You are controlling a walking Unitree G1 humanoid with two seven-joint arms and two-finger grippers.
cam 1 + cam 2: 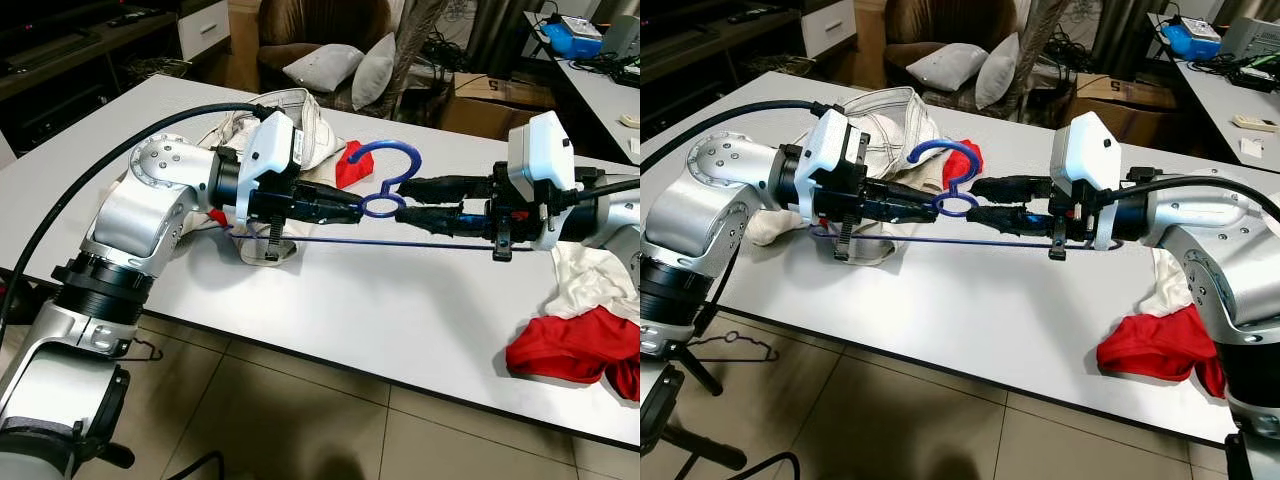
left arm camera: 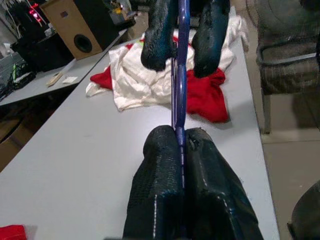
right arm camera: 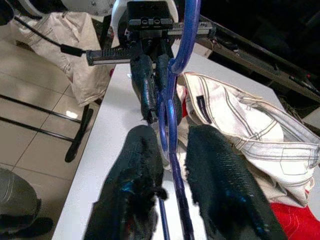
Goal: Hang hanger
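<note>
The hanger [image 1: 391,186] will turn stiffly along with the robot's right gripper when the robot carries it, since the bottom bar [image 1: 345,240] stays level from a grip by the ring.
A blue wire hanger [image 1: 385,152] hangs in the air over the white table [image 1: 400,310], hook up, its long bottom bar [image 1: 400,243] running between both arms. My left gripper [image 1: 352,209] is shut on the hanger just beside the small ring under the hook; the left wrist view has both fingers [image 2: 165,150] pressed onto the blue wire [image 2: 179,75]. Facing it from the right, my right gripper [image 1: 405,200] is open. Its fingers [image 3: 140,150] stand on either side of the hanger's neck [image 3: 172,107] with gaps showing.
A white striped garment [image 1: 300,120] and a red cloth [image 1: 352,163] lie on the table behind the hanger. White and red clothes [image 1: 580,340] are heaped at the right front edge. An armchair with pillows [image 1: 330,65] stands beyond the table. A black hanger [image 1: 730,345] lies on the floor.
</note>
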